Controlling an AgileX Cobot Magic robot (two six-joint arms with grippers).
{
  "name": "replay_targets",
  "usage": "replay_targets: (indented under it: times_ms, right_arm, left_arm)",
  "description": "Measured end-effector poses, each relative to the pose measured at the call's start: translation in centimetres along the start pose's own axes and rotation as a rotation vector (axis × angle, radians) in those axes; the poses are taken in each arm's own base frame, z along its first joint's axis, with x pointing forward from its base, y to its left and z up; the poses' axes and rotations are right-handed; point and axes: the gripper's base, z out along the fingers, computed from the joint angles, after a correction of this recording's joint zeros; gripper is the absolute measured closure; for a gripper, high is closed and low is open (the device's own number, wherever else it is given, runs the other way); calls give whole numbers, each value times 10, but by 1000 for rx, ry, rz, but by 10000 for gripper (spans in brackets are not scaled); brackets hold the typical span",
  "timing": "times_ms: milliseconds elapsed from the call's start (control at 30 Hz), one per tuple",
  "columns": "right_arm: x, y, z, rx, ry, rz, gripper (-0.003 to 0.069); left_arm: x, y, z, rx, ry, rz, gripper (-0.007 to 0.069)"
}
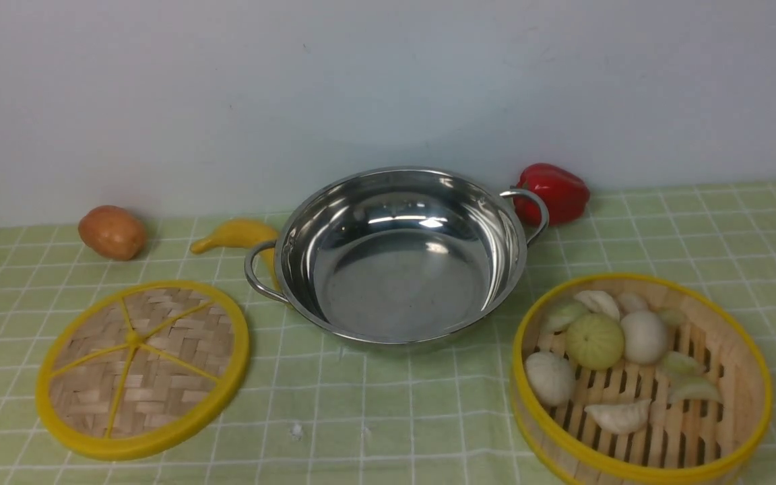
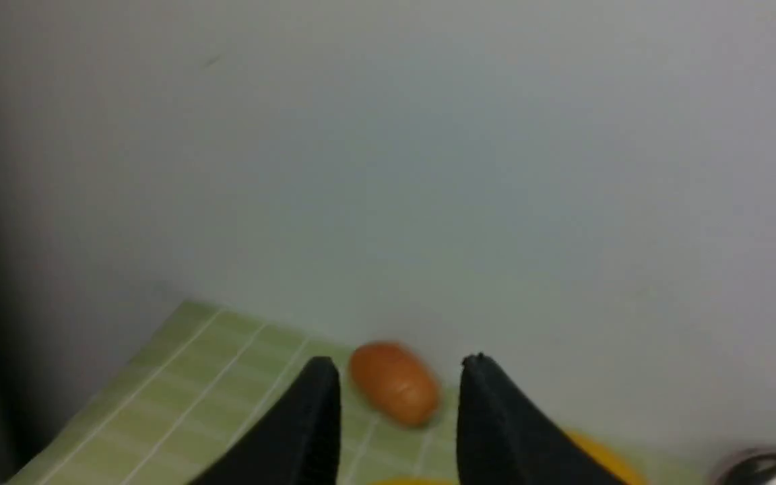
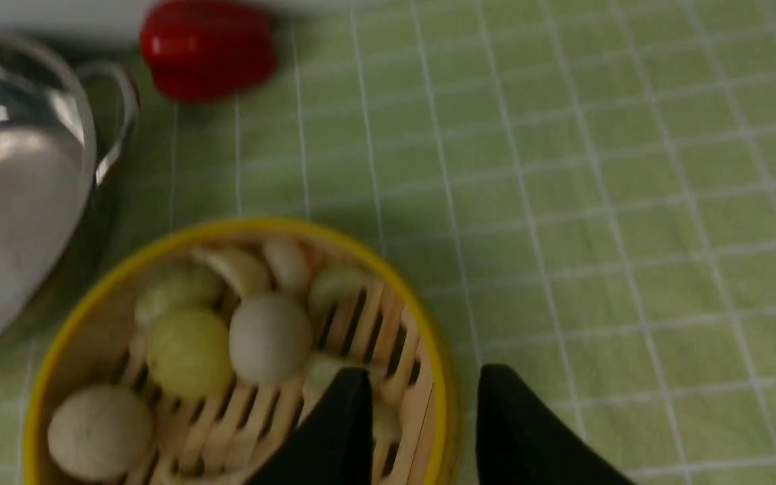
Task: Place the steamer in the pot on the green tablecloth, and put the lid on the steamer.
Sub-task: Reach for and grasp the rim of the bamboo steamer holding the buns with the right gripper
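Note:
My gripper will lift the steamer's rim, and the steamer will carry the toy buns and dumplings (image 1: 620, 349) along inside, because the steamer's side (image 1: 710, 323) stands high around them.
The pot (image 1: 401, 269) stands empty at the middle back of the green tablecloth (image 1: 374, 417). The steamer (image 1: 644, 277), holding toy buns and dumplings, sits on the cloth front right. The lid (image 1: 142, 367) lies flat front left. Neither gripper shows in the front view. In the right wrist view my right gripper (image 3: 425, 374) is open and empty above the steamer (image 3: 240, 225), one finger over its inside and one outside its rim; the pot (image 3: 17, 182) is beside it. My left gripper (image 2: 399, 364) is open and empty, held above the cloth's (image 2: 213, 377) left part.
A brown potato (image 1: 112, 232) and a yellow banana (image 1: 236, 234) lie behind the lid, left of the pot. A red pepper (image 1: 553, 192) lies behind the pot's right handle. A white wall closes the back. The potato (image 2: 395, 394) shows beyond the left fingers.

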Motion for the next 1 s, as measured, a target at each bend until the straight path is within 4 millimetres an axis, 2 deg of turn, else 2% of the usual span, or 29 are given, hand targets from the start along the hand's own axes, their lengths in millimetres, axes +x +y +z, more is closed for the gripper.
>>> replay_targets:
  times_ms: [67,200,267,300,333,433,567,700,800,900,933,1000]
  right_arm:
    - [3,2,17,-19,95,-19,419]
    - [4,5,30,-51,153,-23,419]
    - [4,6,32,-60,159,-28,419]
    - [4,6,32,-60,159,-29,419]
    - [4,6,32,-62,157,-34,419]
    - [3,6,32,-63,154,-36,419]
    - [3,6,32,-62,156,-37,419]
    - [2,4,40,-43,167,-50,419]
    - [1,1,56,-3,199,-75,419]
    - [2,-3,79,25,250,-86,419]
    - [3,-5,93,35,279,-86,419]
    - [4,-6,103,42,298,-86,419]
  left_arm:
    - [13,9,12,-127,124,31,381]
    - [44,14,28,-220,420,24,381]
    - [62,10,33,-200,606,24,381]
    - [64,9,34,-198,618,2,381]
    - [77,3,36,-146,760,-5,381]
    - [93,-11,37,12,937,8,381]
    - [90,-30,39,246,976,29,382]
    - [76,-40,42,326,923,20,404]
    - [70,-42,44,333,905,33,437]
    - [70,-41,42,337,926,53,461]
    - [71,-41,41,343,944,63,470]
    - [72,-41,40,349,953,72,473]
